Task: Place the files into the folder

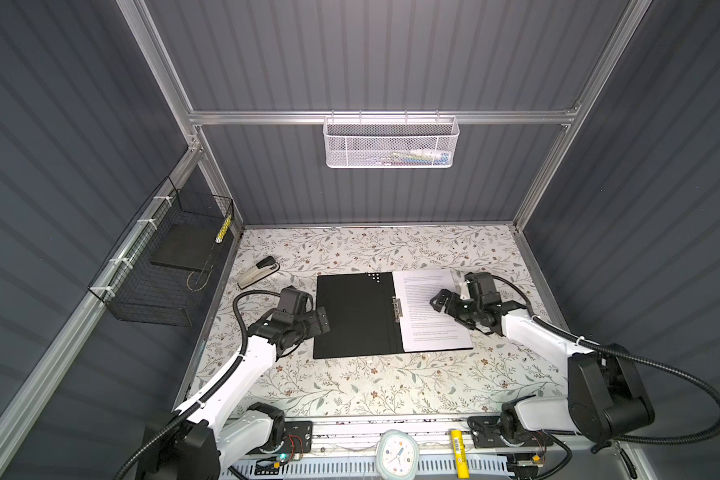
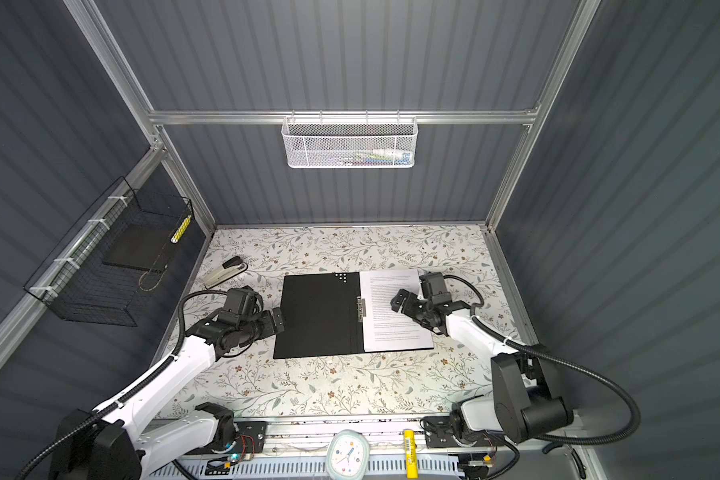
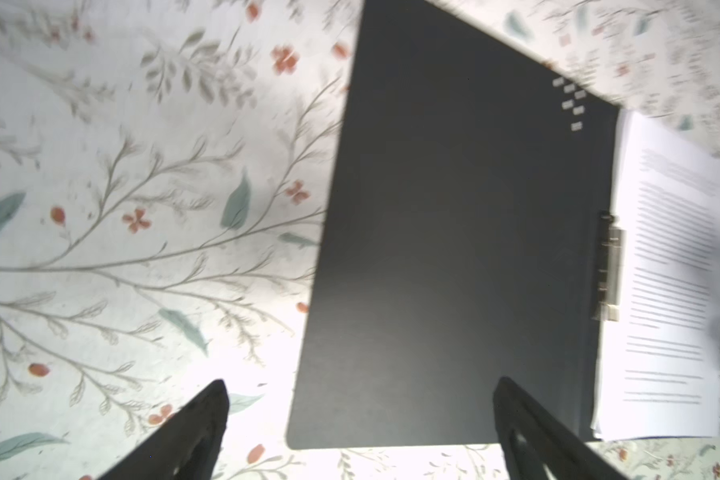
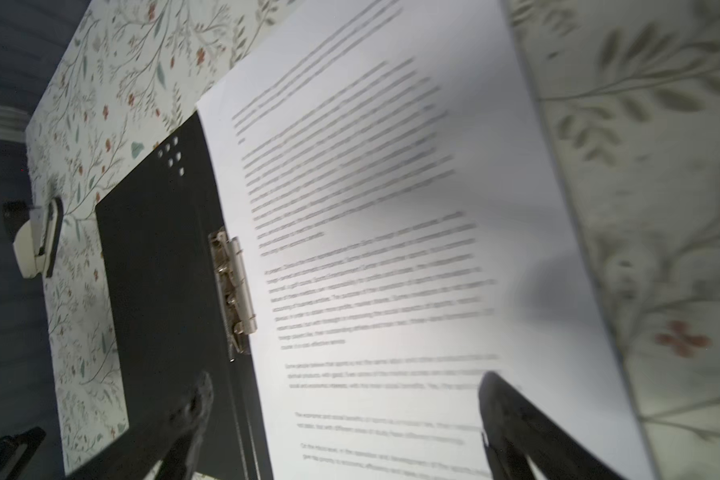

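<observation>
The robot's right gripper is hovering over the files where the cover must close, so it should move back to the folder's edge while the left gripper raises the cover.
The folder lies open and flat in the middle of the table, its black inside facing up, in both top views. The files, white sheets of printed text, rest on its right half beside the metal clip. My left gripper is at the folder's left edge, open and empty. In the left wrist view its fingers straddle a corner of the folder. My right gripper is open over the files, holding nothing; both fingertips are over the right part of the paper.
A stapler lies at the back left of the floral table. A black wire basket hangs on the left wall and a white mesh basket on the back rail. A clock and a yellow marker sit at the front edge.
</observation>
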{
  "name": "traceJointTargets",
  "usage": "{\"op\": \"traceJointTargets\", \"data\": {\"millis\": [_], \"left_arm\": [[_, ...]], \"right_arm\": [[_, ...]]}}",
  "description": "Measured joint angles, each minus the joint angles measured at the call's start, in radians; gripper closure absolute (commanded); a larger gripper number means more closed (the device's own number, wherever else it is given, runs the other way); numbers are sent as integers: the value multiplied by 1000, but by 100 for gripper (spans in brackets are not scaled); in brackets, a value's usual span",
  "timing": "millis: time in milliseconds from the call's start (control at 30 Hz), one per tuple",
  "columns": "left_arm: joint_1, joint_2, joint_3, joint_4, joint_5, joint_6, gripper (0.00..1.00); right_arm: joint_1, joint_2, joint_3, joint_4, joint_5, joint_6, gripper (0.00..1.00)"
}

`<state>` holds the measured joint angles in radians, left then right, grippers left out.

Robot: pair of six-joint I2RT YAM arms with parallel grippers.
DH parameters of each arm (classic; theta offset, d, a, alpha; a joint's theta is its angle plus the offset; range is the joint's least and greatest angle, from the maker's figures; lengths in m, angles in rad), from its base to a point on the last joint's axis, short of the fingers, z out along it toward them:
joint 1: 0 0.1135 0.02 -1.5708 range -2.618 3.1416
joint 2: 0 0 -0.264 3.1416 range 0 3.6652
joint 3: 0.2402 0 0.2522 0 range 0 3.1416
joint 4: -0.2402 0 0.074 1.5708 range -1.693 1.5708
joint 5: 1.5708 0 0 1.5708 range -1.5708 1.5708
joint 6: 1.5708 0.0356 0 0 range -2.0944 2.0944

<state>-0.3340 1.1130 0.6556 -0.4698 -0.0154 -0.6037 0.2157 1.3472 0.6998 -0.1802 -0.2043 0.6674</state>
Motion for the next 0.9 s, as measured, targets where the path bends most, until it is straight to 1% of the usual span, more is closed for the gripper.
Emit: {"op": "traceJointTargets", "data": {"millis": [167,267,467,667,900], "left_arm": [[31,153,-10,114,63,23,0],[43,217,-10,171,89,44,0],[74,303,6,247,137,80,0],[87,395,53,359,214,89,0],[101,425,62,418,294,89,0]], "right_arm": [[-146,-1,-43,5,-21,-7,1],[-195,39,-59,12,-41,-6,1],[-209,134,-35,85,-89,-4,1],[-215,158,-24,113,-141,13,1],[-230,217,1,171,-243,66,1]]}}
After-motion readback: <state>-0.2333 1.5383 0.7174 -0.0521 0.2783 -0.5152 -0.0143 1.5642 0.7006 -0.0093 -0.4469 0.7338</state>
